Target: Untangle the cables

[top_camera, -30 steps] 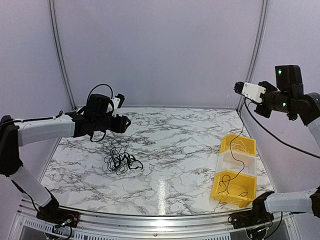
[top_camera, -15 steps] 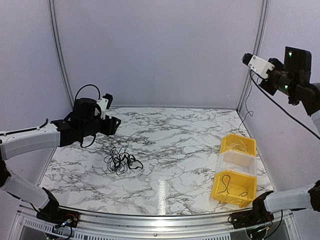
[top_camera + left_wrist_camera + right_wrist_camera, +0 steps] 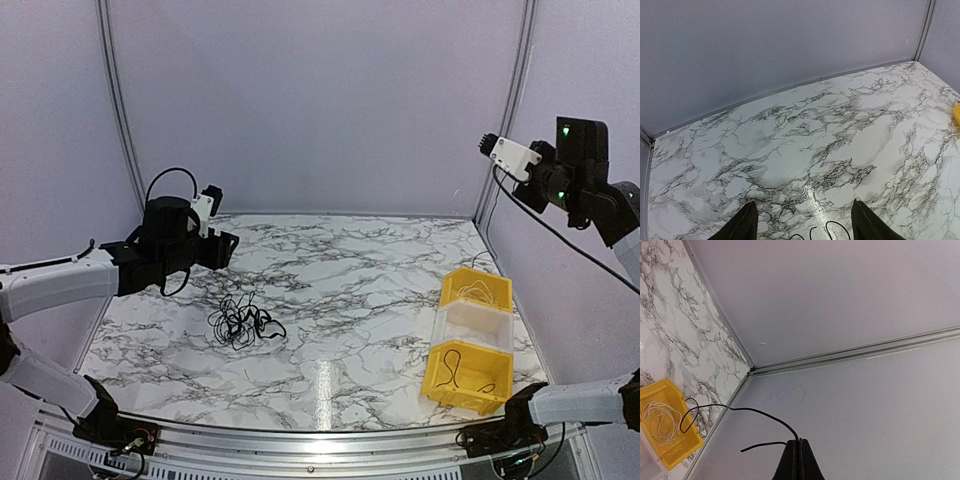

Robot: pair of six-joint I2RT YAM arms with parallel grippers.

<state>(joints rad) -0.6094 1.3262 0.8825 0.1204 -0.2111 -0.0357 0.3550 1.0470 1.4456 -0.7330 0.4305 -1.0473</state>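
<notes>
I should swing my right gripper back from the wall and lower the black cable's tail into the clear bin, as it hangs at the far yellow bin with the white cable.
The cables lie as a small dark wiry bundle on the marble table, left of centre. My left gripper hovers open and empty above and behind the bundle. In the left wrist view the gripper has its jaws wide apart, with a few black loops at the bottom edge between them. My right gripper is raised high at the right wall. In the right wrist view the gripper is shut on one thin black cable that hangs down toward the bins.
A row of bins stands at the right. The far yellow bin holds a coiled white cable, the middle one is a clear bin, and the near yellow bin holds a black cable. Walls enclose the table.
My right gripper rose with the black cable, then dropped a little; the cable's lower end lifted off the bins. My left gripper drew back to the left, away from above the bundle.
</notes>
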